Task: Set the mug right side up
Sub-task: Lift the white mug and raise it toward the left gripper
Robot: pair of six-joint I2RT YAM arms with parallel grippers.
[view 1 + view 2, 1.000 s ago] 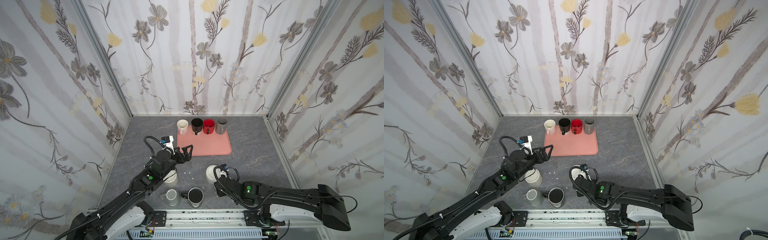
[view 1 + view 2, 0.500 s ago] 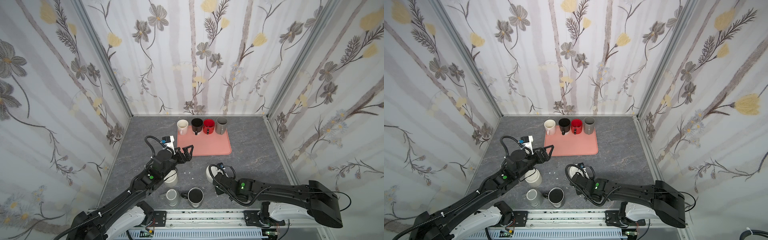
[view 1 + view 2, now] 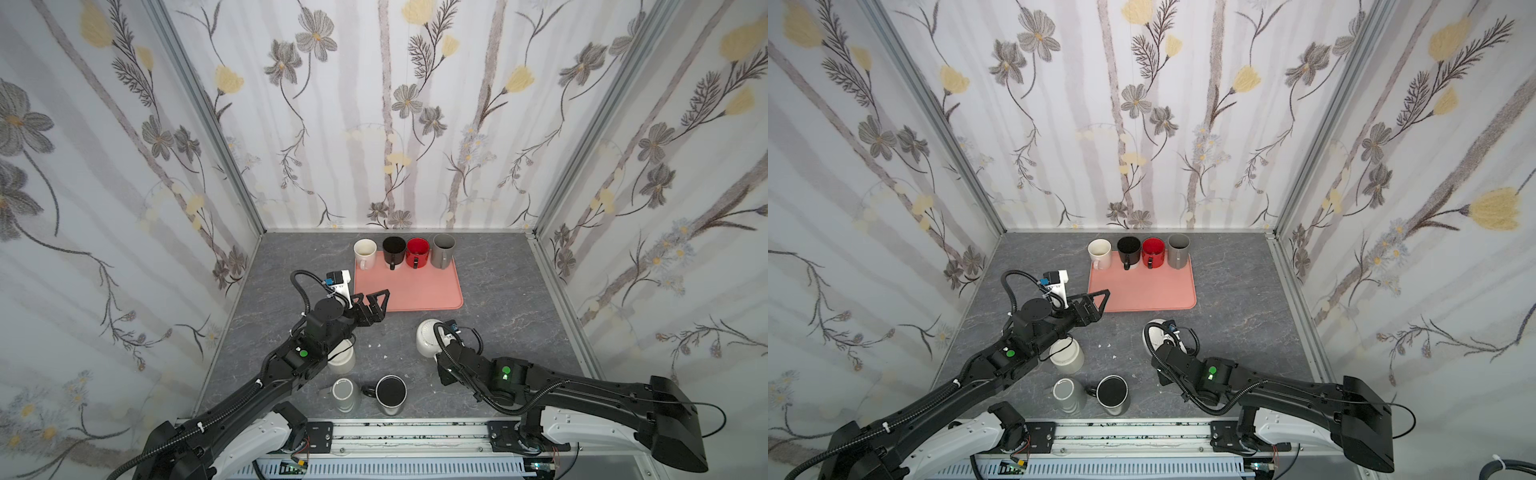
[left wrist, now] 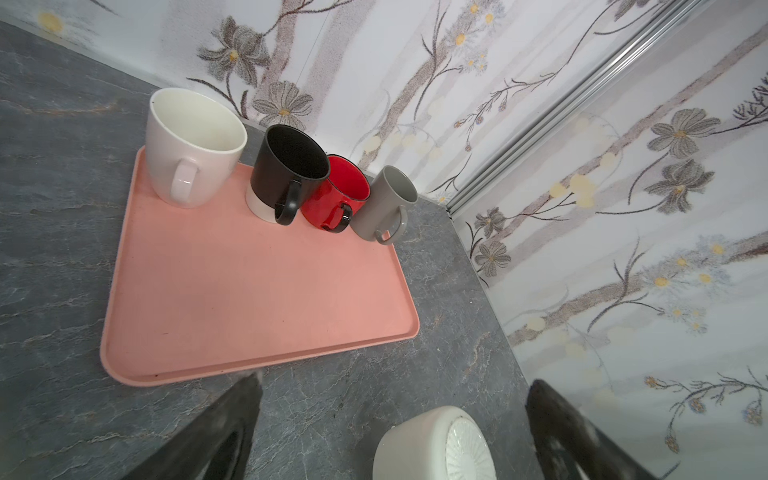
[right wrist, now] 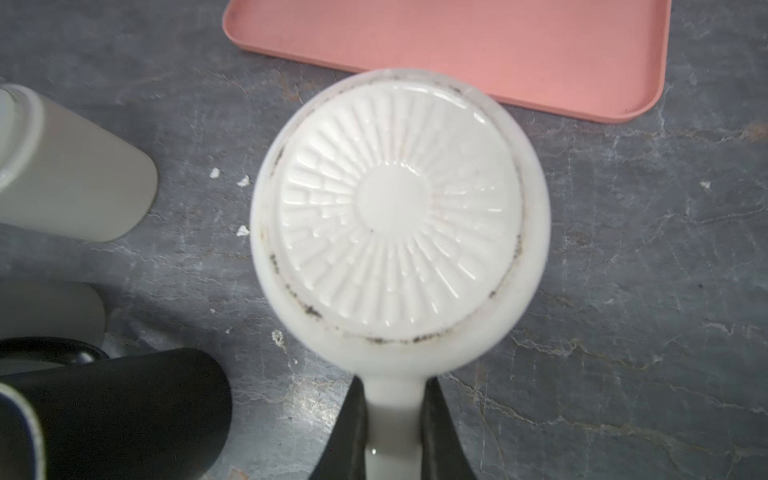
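Observation:
The white mug's ribbed base point(image 3: 428, 336) points up while the robot's right gripper holds the mug's handle, so the robot should tilt the mug and hand the handle point(image 5: 393, 402) over to its left gripper.
A white mug point(image 3: 427, 341) point(image 3: 1151, 332) is held bottom up, barely lifted off the grey table, just in front of the pink tray. Its ribbed base point(image 5: 399, 203) faces the right wrist camera. My right gripper point(image 5: 394, 432) point(image 3: 444, 354) is shut on the mug's handle point(image 5: 392, 407), with one dark finger on each side. My left gripper point(image 3: 372, 305) point(image 3: 1096, 304) point(image 4: 395, 378) hangs open above the tray's near left corner and holds nothing. The mug point(image 4: 415, 451) also shows low in the left wrist view, between the open fingers' lines but well beyond them.
The pink tray point(image 3: 415, 291) carries a white mug point(image 3: 365, 251), a black mug point(image 3: 393, 249), a red mug point(image 3: 417, 251) and a grey mug point(image 3: 442, 249), all upright, along its back edge. Near the front edge stand a cream mug point(image 3: 343, 360), a grey mug point(image 3: 345, 394) and a black mug point(image 3: 390, 395).
My right gripper has stayed at the white mug's handle. The left arm and the other mugs have stayed put.

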